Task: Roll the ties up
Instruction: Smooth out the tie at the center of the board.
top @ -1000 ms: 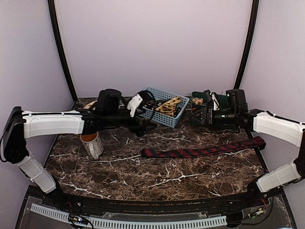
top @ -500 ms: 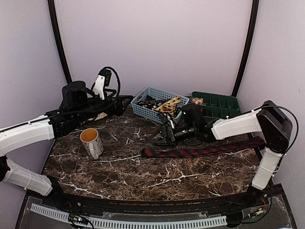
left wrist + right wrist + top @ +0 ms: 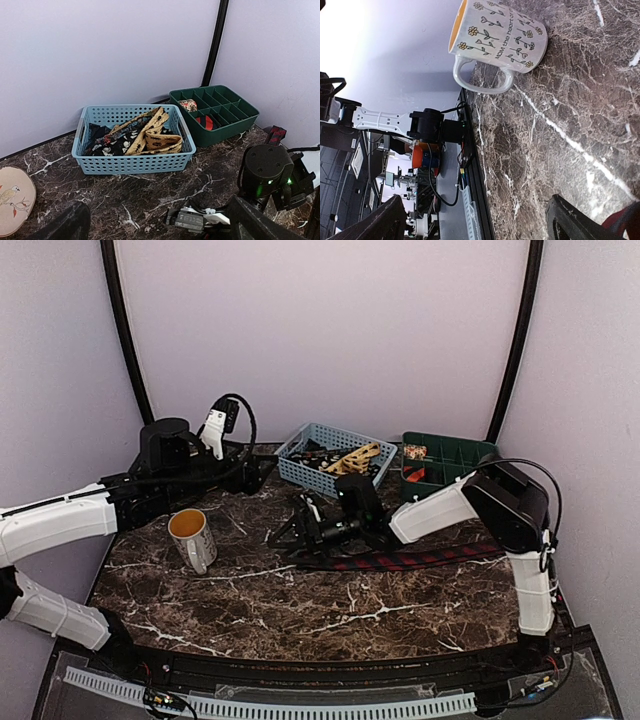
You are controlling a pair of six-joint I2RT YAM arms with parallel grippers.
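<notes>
The robot's right gripper is crowding the tie's end (image 3: pixel 299 563), so it should move back along the tie's striped length (image 3: pixel 350 564), and the left gripper should come and pinch that end of the tie.
A dark tie with red diagonal stripes (image 3: pixel 430 560) lies flat across the table's right half; its far end shows in the left wrist view (image 3: pixel 275 135). My right gripper (image 3: pixel 298 533) hovers low at the tie's left end, open and empty; a red corner of the tie (image 3: pixel 626 221) shows by its finger (image 3: pixel 580 220). My left gripper (image 3: pixel 262 470) is raised left of the blue basket (image 3: pixel 300 472), open and empty. Tan-gold and dark patterned ties (image 3: pixel 145 137) lie heaped in the basket (image 3: pixel 132 162). The left wrist view also shows my right gripper (image 3: pixel 200 220) below.
A flowered white mug (image 3: pixel 193 538) stands at the table's left, also seen in the right wrist view (image 3: pixel 495 37). A green divided tray (image 3: pixel 450 455) at the back right holds two rolled items (image 3: pixel 200 114). A round tan disc (image 3: pixel 12 197) lies left of the basket.
My right arm swept left from the green tray to the striped tie's left end. My left arm drew back from the basket and rose to the left.
</notes>
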